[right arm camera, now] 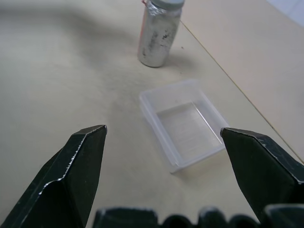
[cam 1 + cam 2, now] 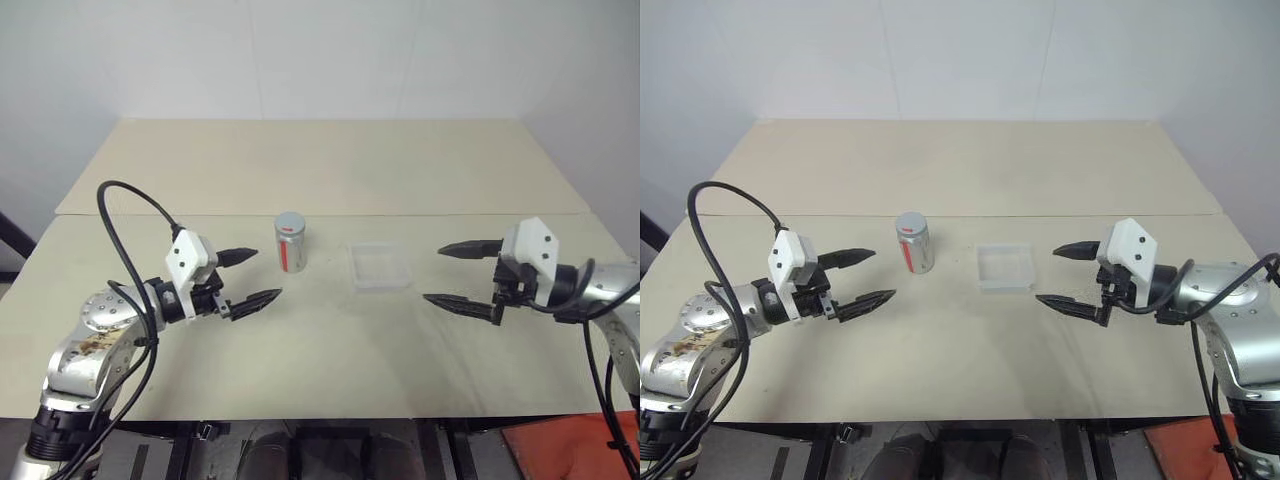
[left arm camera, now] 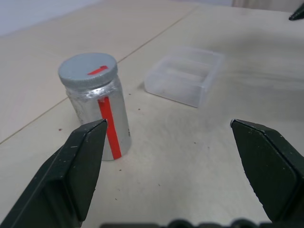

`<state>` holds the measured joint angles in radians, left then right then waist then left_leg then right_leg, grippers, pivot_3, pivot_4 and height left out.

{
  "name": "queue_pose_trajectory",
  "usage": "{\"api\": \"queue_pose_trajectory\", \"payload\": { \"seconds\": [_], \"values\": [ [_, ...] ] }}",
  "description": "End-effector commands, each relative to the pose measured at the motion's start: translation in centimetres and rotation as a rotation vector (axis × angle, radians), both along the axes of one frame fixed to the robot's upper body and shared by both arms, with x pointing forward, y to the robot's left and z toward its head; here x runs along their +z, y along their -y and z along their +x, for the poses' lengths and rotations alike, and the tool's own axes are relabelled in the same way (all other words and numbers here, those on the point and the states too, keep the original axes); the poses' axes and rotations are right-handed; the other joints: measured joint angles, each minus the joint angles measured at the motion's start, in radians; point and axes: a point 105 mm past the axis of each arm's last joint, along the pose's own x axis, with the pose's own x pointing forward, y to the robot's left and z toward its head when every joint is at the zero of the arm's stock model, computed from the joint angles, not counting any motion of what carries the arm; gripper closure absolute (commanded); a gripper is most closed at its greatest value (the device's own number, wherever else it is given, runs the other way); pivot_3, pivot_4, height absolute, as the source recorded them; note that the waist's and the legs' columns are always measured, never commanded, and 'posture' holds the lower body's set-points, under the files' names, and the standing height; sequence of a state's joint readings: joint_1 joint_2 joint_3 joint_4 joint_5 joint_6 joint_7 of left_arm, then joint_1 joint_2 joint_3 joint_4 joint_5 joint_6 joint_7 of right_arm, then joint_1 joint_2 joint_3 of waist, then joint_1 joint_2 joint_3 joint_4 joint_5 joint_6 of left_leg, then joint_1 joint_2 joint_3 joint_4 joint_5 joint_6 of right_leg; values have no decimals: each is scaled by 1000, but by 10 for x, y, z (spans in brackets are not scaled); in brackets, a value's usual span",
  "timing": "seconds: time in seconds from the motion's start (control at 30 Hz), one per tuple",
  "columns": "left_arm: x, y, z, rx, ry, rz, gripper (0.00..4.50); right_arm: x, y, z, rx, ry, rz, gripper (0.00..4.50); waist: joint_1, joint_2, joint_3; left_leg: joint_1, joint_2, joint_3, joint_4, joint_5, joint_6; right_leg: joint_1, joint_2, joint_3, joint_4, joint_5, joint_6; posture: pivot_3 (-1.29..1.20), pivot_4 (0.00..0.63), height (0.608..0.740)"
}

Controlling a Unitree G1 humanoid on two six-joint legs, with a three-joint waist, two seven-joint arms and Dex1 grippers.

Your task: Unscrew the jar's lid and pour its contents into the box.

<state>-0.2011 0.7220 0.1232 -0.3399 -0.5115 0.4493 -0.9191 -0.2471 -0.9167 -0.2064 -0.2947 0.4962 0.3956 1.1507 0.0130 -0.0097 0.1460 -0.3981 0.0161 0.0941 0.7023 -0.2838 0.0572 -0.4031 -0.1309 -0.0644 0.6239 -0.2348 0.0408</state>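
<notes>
The red mark on the grey lid (image 3: 88, 71) lines up with the red stripe (image 3: 110, 127), so the mark should swing away from the stripe while the lid stays seated when the robot turns the lid.
The silvery jar (image 2: 291, 245) with a red stripe stands upright near the table's middle, its grey lid (image 3: 88, 70) screwed on top and bearing a red mark. The clear plastic box (image 2: 378, 265) sits empty just right of the jar. My left gripper (image 2: 248, 277) hovers open a short way left of the jar, fingers pointing toward it, nothing between them. On the other side my right gripper (image 2: 462, 274) is open to the right of the box, pointing left at it, also empty. The jar (image 1: 158, 32) and the box (image 1: 184, 122) lie ahead of the right fingers.
The beige table (image 2: 320, 350) is made of two boards with a seam (image 2: 320, 214) running across behind the jar. White walls stand behind it. A black cable (image 2: 125, 215) loops above my left arm.
</notes>
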Motion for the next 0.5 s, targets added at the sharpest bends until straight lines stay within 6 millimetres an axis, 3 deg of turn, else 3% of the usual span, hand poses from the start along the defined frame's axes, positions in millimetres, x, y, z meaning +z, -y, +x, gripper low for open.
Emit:
{"api": "queue_pose_trajectory", "payload": {
  "seconds": [0.03,0.2,0.3,0.5],
  "values": [
    [20,2,-2,-34,95,15,0,12,4,-5,28,44,6,33,0,0,0,0,0,0,0,0,0,0,0,0,0,0,0,0,150,740],
    [19,4,0,-25,93,15,0,9,4,-1,0,51,6,33,-1,0,0,0,0,0,0,0,0,0,0,0,0,0,0,0,150,740],
    [7,2,11,65,88,37,0,10,3,-2,-3,62,14,33,-1,0,0,0,0,0,0,0,0,0,0,0,0,0,0,0,150,740],
    [-12,25,36,261,88,-73,0,15,1,-3,5,96,23,33,7,0,0,0,-1,-1,1,0,0,1,0,0,0,0,0,0,150,740]
  ]
}}
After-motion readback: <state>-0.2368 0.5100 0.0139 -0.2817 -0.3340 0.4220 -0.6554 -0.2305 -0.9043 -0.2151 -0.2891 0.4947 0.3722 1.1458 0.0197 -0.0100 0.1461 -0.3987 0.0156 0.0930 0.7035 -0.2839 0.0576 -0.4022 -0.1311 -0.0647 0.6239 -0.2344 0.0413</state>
